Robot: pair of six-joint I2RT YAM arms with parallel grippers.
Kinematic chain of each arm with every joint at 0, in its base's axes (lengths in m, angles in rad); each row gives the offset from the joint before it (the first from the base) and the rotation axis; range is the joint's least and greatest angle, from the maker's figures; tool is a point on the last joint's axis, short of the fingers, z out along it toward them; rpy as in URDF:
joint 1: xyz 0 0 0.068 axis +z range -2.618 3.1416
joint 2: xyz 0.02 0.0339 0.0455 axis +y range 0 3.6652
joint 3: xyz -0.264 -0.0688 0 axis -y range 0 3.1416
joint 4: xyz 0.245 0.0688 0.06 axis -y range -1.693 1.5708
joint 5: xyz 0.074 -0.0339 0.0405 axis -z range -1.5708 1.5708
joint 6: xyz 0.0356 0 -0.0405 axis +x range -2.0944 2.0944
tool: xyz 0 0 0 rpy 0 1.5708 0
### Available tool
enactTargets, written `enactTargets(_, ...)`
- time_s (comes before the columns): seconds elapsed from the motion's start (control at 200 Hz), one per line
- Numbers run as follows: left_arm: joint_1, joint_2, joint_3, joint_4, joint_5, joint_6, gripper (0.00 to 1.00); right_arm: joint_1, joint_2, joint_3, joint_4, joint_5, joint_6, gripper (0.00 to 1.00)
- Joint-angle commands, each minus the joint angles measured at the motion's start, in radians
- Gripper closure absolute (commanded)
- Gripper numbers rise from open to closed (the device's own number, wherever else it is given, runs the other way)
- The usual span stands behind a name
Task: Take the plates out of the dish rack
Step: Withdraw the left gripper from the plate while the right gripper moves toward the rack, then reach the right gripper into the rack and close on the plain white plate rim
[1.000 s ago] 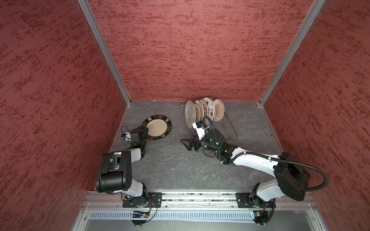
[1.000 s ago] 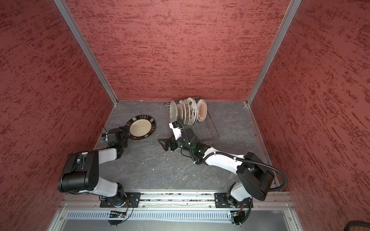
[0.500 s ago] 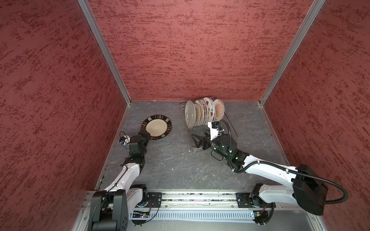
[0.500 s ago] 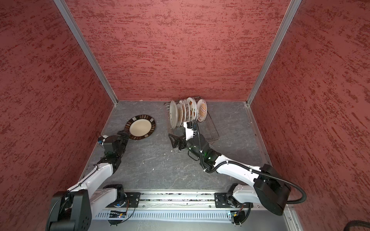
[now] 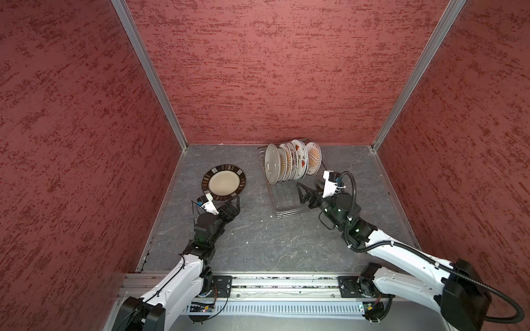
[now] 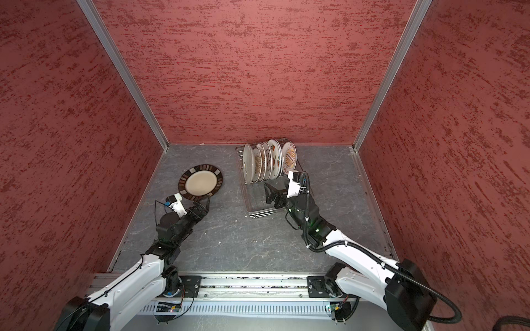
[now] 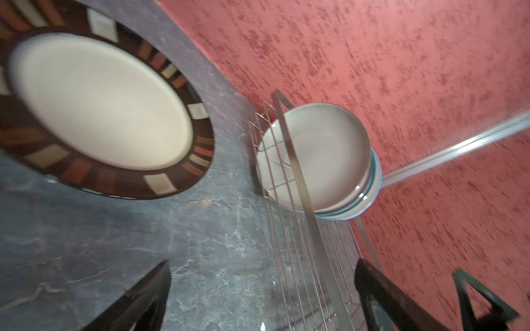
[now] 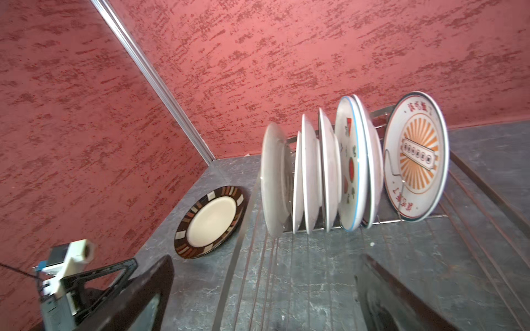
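Observation:
The plain white plate is edge-on to the robot's fingers and its outer side (image 5: pixel 270 164) is free, so the right gripper should keep going to the plate's near rim (image 5: pixel 275 180) and close there.
The dish rack (image 5: pixel 289 213) (image 6: pixel 259 213) stands at the back of the table. Several plates (image 5: pixel 289 164) (image 6: pixel 268 163) stand upright in its far half: a plain white one (image 8: pixel 274 180) at the left end, a watermelon one (image 8: pixel 351 169), and a sunburst one (image 8: pixel 415 160) at the right end. A dark-rimmed striped plate (image 5: pixel 223 182) (image 6: pixel 200 182) (image 7: pixel 100 100) lies flat on the table left of the rack. My left gripper (image 5: pixel 233 205) (image 7: pixel 262 286) is open and empty just in front of that plate. My right gripper (image 5: pixel 305 189) (image 8: pixel 263 289) is open over the rack's bare near half.
Red textured walls close the table in on three sides, with metal corner posts (image 5: pixel 149 71). The rack's far end sits near the back wall. A rail with both arm bases (image 5: pixel 258 283) runs along the front edge. Grey table surface (image 5: pixel 258 243) lies between the arms.
The left arm has unfolded and its gripper has slid right along the striped plate's near edge. The right gripper has moved right and back, from beside the rack to over it.

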Motion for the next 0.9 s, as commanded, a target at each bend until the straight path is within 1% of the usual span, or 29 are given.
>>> enactTargets(0.0, -0.050, -0.026, -0.045, 0.136, 0.025, 0.120, 0.00, -0.021, 0.007, 0.056, -0.060, 0.039, -0.006, 0.01)
enactTargets(0.06, -0.065, -0.035, -0.041, 0.093, 0.003, 0.082, 0.00, -0.024, 0.029, 0.073, -0.042, 0.050, -0.010, 0.01)
enactTargets(0.16, -0.065, -0.041, -0.025, 0.106, 0.146, 0.118, 0.01, -0.025, 0.081, 0.111, -0.030, 0.081, -0.008, 0.01)
enactTargets(0.25, -0.066, -0.055, -0.033, 0.126, 0.199, 0.110, 0.01, -0.025, 0.141, 0.156, -0.031, 0.093, -0.008, 0.01)
enactTargets(0.421, -0.065, -0.116, -0.039, 0.081, 0.164, 0.129, 0.00, -0.023, 0.247, 0.261, -0.096, 0.095, -0.015, 0.04)
enactTargets(0.511, -0.064, -0.128, -0.045, 0.082, 0.172, 0.142, 0.00, -0.023, 0.295, 0.325, -0.156, 0.128, -0.016, 0.03)
enactTargets(0.576, -0.063, -0.128, -0.040, 0.083, 0.192, 0.149, 0.00, -0.023, 0.328, 0.368, -0.178, 0.121, -0.020, 0.04)
enactTargets(0.636, -0.062, -0.123, -0.041, 0.095, 0.199, 0.154, 0.01, -0.024, 0.364, 0.406, -0.180, 0.091, -0.031, 0.07)
enactTargets(0.721, -0.060, -0.102, -0.045, 0.143, 0.227, 0.158, 0.01, -0.021, 0.428, 0.486, -0.236, 0.068, -0.046, 0.09)
enactTargets(0.827, -0.055, -0.048, -0.051, 0.241, 0.310, 0.153, 0.01, -0.007, 0.497, 0.571, -0.294, 0.093, -0.064, 0.14)
enactTargets(0.897, -0.053, -0.019, -0.051, 0.278, 0.339, 0.142, 0.01, -0.002, 0.536, 0.619, -0.323, 0.105, -0.074, 0.19)
